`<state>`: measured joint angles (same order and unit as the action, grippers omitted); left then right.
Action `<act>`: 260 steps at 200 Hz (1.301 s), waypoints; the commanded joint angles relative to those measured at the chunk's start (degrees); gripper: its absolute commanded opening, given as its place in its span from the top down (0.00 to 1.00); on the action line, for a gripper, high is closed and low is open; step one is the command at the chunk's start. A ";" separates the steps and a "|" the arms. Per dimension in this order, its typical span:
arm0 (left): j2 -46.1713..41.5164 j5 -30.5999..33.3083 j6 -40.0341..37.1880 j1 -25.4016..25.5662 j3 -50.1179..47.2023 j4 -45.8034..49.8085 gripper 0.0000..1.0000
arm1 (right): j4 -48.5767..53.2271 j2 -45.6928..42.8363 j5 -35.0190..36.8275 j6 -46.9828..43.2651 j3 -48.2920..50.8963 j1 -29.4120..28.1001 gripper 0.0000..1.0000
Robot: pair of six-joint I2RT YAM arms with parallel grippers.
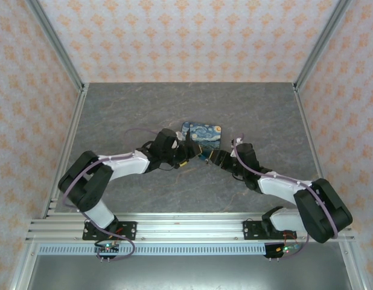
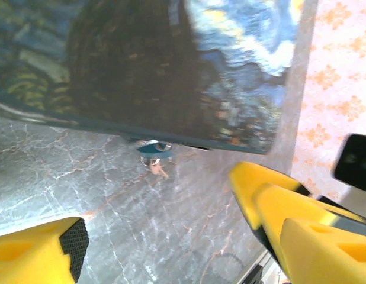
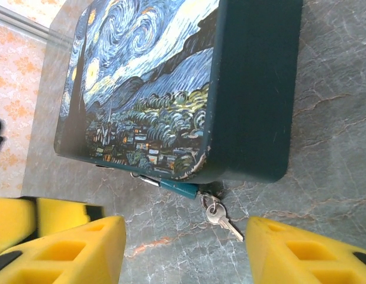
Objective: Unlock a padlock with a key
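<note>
My right gripper's fingers are open but still short of the dangling key and the padlock, so next my right gripper moves in toward the tin and takes the padlock's teal body.
A small teal padlock hangs from the clasp on the near side of the dark blue starry-night tin, partly hidden by the tin's edge. The tiny silver key hangs on a ring at the padlock's lower end. My right gripper is open, its yellow fingers on either side of the key and a little short of it. My left gripper is open too, with the padlock and key ahead of it. From above, both grippers meet at the tin.
The grey marbled table is walled by patterned panels with metal corner posts. The two arms reach inward from the rail at the near edge, their fingertips close together in front of the tin.
</note>
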<state>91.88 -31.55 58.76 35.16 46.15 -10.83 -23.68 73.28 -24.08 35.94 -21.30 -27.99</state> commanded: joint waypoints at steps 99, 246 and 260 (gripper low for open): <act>-4.83 13.89 -9.94 -2.73 10.20 22.13 0.00 | -0.20 15.89 -1.40 -2.87 -19.12 1.45 0.45; 0.16 13.82 -14.82 -6.74 15.90 27.19 0.00 | 0.39 20.09 -6.50 -20.01 -14.98 1.48 0.47; 0.17 13.66 -14.84 -6.93 15.74 27.18 0.00 | 0.10 21.30 -7.50 -20.96 -15.35 1.51 0.46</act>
<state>91.66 -18.39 45.25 29.06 60.38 14.81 -23.33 92.90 -28.88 19.35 -34.65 -26.57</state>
